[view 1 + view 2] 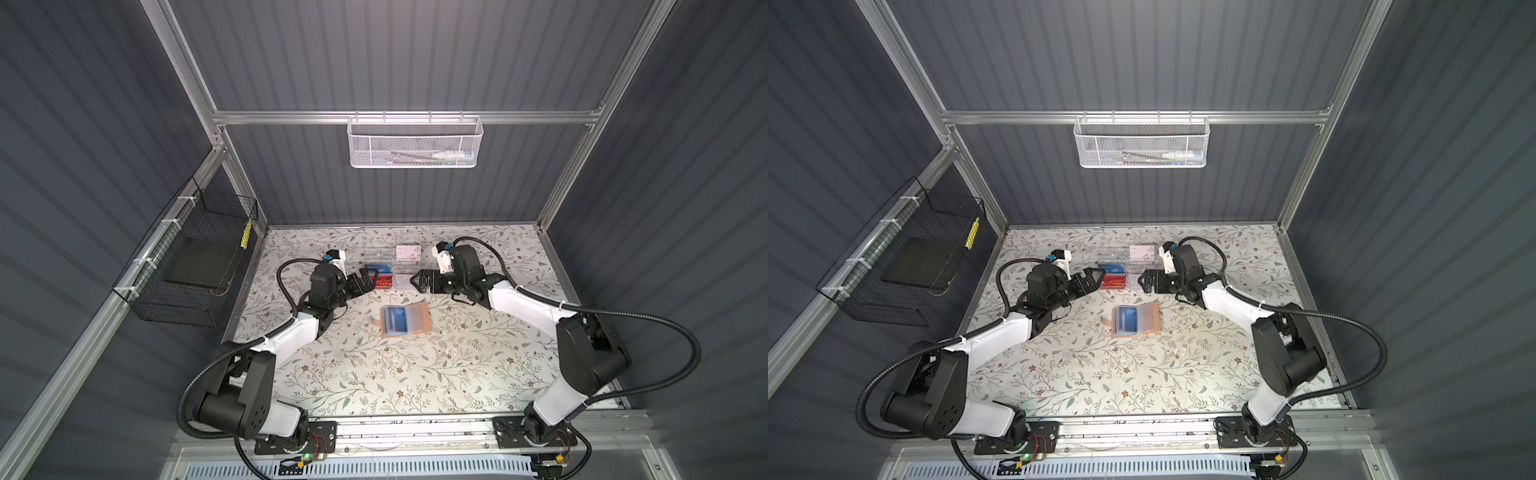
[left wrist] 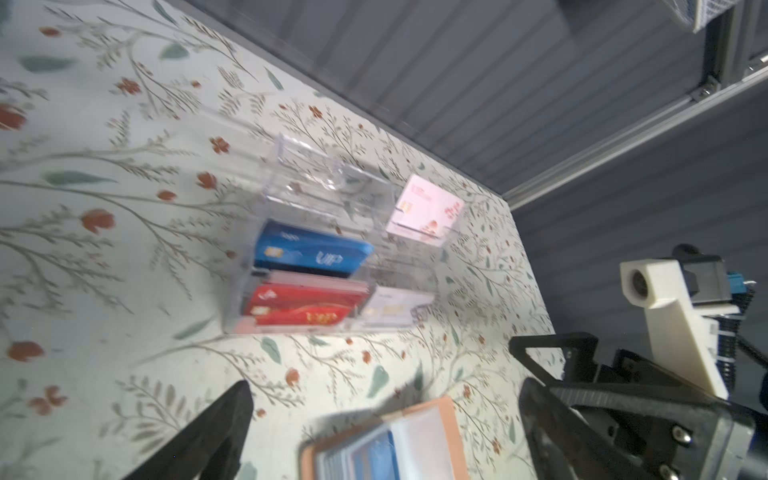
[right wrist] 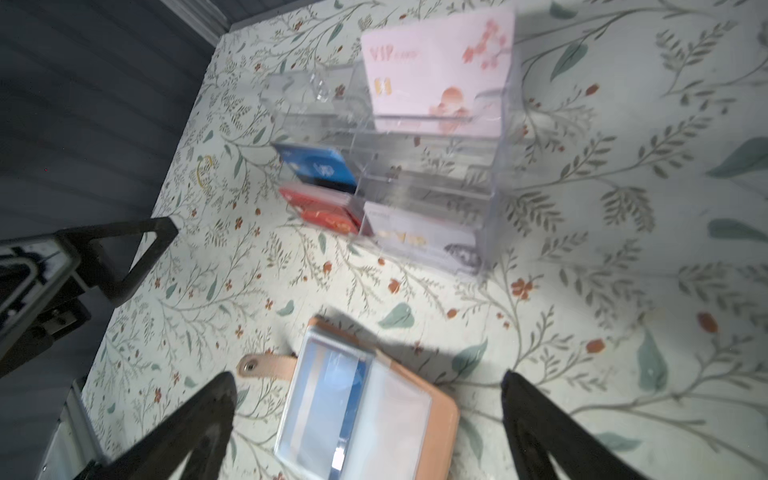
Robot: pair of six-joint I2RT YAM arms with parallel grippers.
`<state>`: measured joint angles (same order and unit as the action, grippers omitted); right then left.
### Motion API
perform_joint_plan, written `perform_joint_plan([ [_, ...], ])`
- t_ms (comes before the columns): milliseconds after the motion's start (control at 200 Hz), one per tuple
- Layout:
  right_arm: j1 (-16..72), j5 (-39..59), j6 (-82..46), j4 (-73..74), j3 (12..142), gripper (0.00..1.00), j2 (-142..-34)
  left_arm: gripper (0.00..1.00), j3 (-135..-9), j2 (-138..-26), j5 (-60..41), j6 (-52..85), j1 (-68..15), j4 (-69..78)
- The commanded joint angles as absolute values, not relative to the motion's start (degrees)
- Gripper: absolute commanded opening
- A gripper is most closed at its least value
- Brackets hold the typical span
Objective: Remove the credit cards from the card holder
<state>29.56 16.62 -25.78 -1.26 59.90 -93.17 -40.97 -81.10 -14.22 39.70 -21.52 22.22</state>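
Observation:
My right gripper is going down, and the tan card holder lies open with its blue card's sleeve (image 1: 395, 320) facing up. So the gripper should now go down until its fingers can close on the sleeve's edge (image 1: 406, 329).
The tan card holder (image 1: 419, 321) (image 1: 1150, 320) lies open on the floral table, its clear sleeve pages up. A blue credit card (image 1: 398, 321) (image 3: 351, 399) shows inside the sleeves. The holder's snap strap (image 3: 266, 368) points to one side. My left gripper (image 1: 368, 279) (image 1: 1094, 276) (image 2: 384, 386) hovers open and empty behind and left of the holder (image 2: 451, 436). Facing it from the right, my right gripper (image 1: 417, 279) (image 1: 1144, 281) (image 3: 368, 377) is also open and empty, with the holder (image 3: 436, 415) below its jaws.
A clear acrylic box (image 1: 409, 262) (image 2: 328, 183) (image 3: 457, 158) stands between the grippers, holding blue (image 2: 311, 253), red (image 2: 307, 307), pink (image 2: 424, 212) and white cards. A white mesh basket (image 1: 413, 143) hangs on the back rail, a black wire basket (image 1: 195, 270) on the left wall.

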Motion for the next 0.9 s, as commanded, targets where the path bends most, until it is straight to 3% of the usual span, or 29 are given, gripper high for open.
perform_joint_plan([
  [0,31.4,18.4,-29.6,1.4,54.7,0.99,-89.6,1.0,-40.5,-79.6,-15.9,44.7,-25.9,21.9],
  [170,35.8,17.6,-32.8,5.0,47.8,0.99,-85.7,1.0,-36.7,-81.6,-17.3,53.3,-28.3,28.0],
  [460,37.8,20.7,-38.5,20.5,35.5,0.95,-84.8,1.0,-37.6,-85.7,-17.7,56.7,-32.5,30.9],
  [896,39.7,22.7,-37.5,25.1,37.5,0.86,-92.3,1.0,-35.5,-93.8,-16.5,57.8,-32.8,35.9],
])
